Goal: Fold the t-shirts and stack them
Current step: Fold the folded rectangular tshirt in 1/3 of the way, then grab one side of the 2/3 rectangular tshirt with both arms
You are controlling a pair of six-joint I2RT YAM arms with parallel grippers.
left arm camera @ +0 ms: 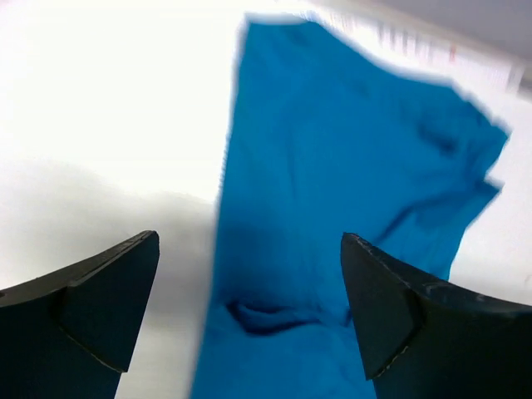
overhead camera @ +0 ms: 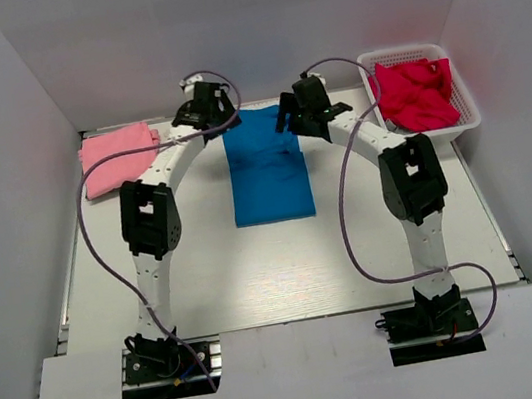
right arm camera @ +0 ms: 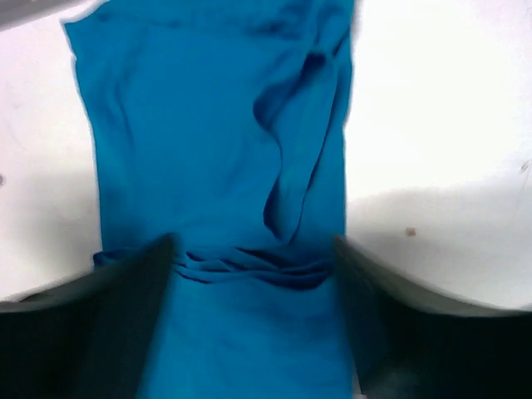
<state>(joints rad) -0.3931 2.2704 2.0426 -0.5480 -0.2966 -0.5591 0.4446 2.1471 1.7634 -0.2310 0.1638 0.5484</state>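
The blue t-shirt's near edge [overhead camera: 276,218] lies flat, clear of neighbours, so my left gripper should keep going toward the t-shirt's near corner [overhead camera: 240,223] on its side and close there.
The blue t-shirt [overhead camera: 268,171] lies flat in the middle of the table, folded into a long strip running front to back. My left gripper [overhead camera: 210,107] is open above its far left corner. In the left wrist view the shirt [left arm camera: 332,158] lies between and under the spread fingers [left arm camera: 100,299] of the left gripper [left arm camera: 249,287]. My right gripper [overhead camera: 301,108] is open above the far right corner. Its wrist view shows the right gripper [right arm camera: 253,287] over the shirt [right arm camera: 191,141], which has a bunched crease and a loose fold. The pale pink t-shirt [overhead camera: 118,157] lies folded at the back left.
A white plastic basket [overhead camera: 466,107] at the back right holds a crumpled magenta garment [overhead camera: 417,95]. White walls close in the table on three sides. Purple cables loop from both arms.
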